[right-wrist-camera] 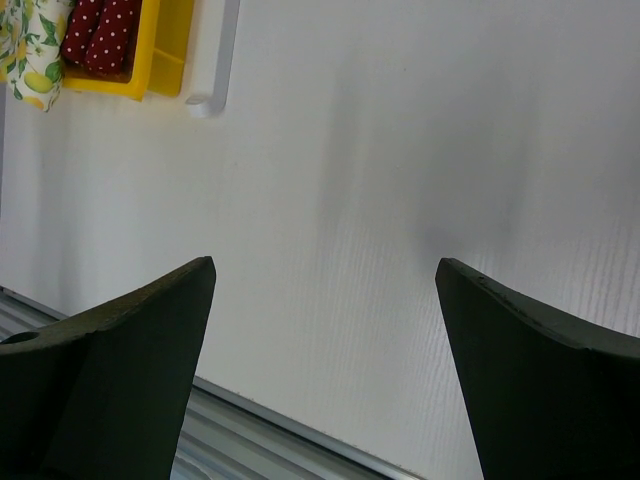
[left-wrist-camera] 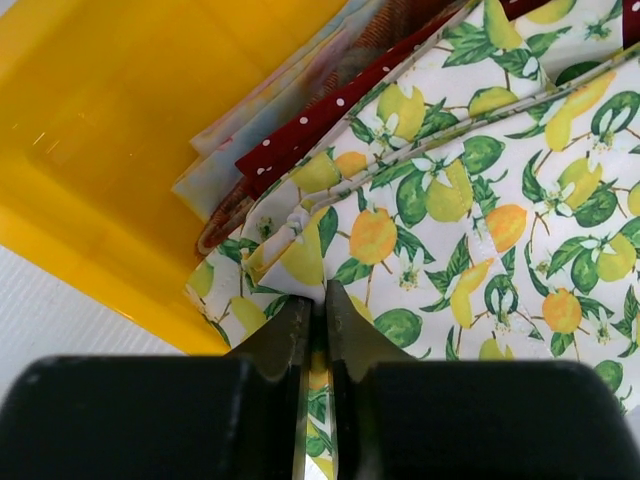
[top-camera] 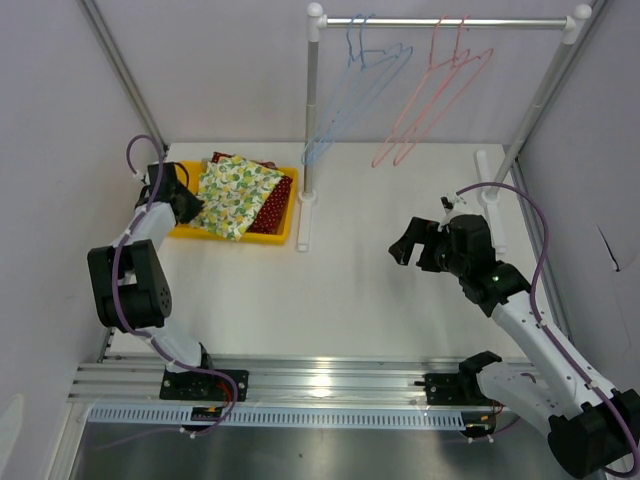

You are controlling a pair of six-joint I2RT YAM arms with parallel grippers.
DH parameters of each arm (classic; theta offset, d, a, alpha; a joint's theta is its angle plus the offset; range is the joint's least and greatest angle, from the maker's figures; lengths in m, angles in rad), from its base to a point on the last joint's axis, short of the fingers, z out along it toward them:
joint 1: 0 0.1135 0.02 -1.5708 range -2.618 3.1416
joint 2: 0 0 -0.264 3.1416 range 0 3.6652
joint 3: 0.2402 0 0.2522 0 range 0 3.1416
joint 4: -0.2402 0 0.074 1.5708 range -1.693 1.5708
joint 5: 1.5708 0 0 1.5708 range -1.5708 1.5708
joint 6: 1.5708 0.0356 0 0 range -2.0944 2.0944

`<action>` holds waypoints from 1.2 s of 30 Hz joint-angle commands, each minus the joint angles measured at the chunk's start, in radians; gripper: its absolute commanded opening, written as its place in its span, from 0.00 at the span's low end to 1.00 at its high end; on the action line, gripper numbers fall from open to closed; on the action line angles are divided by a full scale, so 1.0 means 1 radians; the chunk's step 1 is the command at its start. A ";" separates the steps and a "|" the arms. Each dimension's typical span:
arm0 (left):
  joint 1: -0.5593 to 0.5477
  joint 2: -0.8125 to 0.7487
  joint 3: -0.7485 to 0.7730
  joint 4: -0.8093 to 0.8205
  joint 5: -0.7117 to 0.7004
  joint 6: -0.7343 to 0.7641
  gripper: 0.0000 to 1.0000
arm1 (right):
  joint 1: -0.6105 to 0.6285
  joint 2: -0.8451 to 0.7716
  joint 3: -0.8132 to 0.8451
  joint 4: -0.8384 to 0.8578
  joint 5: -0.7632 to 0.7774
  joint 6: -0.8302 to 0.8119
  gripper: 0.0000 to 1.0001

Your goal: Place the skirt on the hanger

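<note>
The robot's left gripper is pinching only the lemon-print skirt (left-wrist-camera: pixel 305 262), above the red polka-dot garment, so the robot should now pull until the skirt gets to the open tabletop (top-camera: pixel 312 285).
A lemon-print skirt (top-camera: pixel 235 195) lies on top of a pile in the yellow bin (top-camera: pixel 283 232) at the back left. My left gripper (top-camera: pixel 187 205) is at the bin's left end, shut on a fold of the lemon-print skirt (left-wrist-camera: pixel 440 190); the fabric is pinched between the fingertips (left-wrist-camera: pixel 296 318). Blue hangers (top-camera: pixel 355 85) and pink hangers (top-camera: pixel 435 90) hang from the rail at the back. My right gripper (top-camera: pixel 405 245) is open and empty above the bare table (right-wrist-camera: pixel 400 150), to the right of the middle.
A red polka-dot garment (top-camera: pixel 272 205) and other folded fabrics (left-wrist-camera: pixel 250 130) lie under the skirt in the bin. The rack's white upright post (top-camera: pixel 311 110) and foot (top-camera: pixel 303 225) stand just right of the bin. A metal rail (top-camera: pixel 320 380) runs along the near edge.
</note>
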 commanded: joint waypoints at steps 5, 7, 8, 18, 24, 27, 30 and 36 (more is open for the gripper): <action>0.008 -0.081 0.073 -0.004 0.079 0.048 0.00 | -0.001 -0.004 0.004 0.027 0.009 -0.010 0.99; -0.006 -0.127 0.078 0.006 0.135 0.074 0.00 | -0.001 0.003 0.008 0.030 0.010 -0.013 0.99; -0.013 -0.141 0.086 0.003 0.161 0.088 0.00 | -0.003 0.008 0.014 0.030 0.009 -0.016 0.99; -0.335 -0.406 0.008 -0.131 0.183 0.183 0.00 | -0.006 0.031 0.083 0.004 0.028 -0.037 0.99; -0.610 -0.595 -0.202 -0.082 0.085 0.087 0.00 | -0.007 0.017 0.099 -0.022 0.051 -0.051 0.99; -0.789 -0.627 -0.290 -0.047 -0.001 0.021 0.00 | -0.012 0.013 0.096 -0.032 0.065 -0.051 0.99; -0.961 -0.605 -0.365 0.001 -0.091 -0.053 0.00 | -0.015 0.014 0.091 -0.041 0.073 -0.052 0.99; -1.185 -0.407 -0.375 0.119 -0.161 -0.145 0.00 | -0.023 0.014 0.074 -0.070 0.090 -0.051 0.99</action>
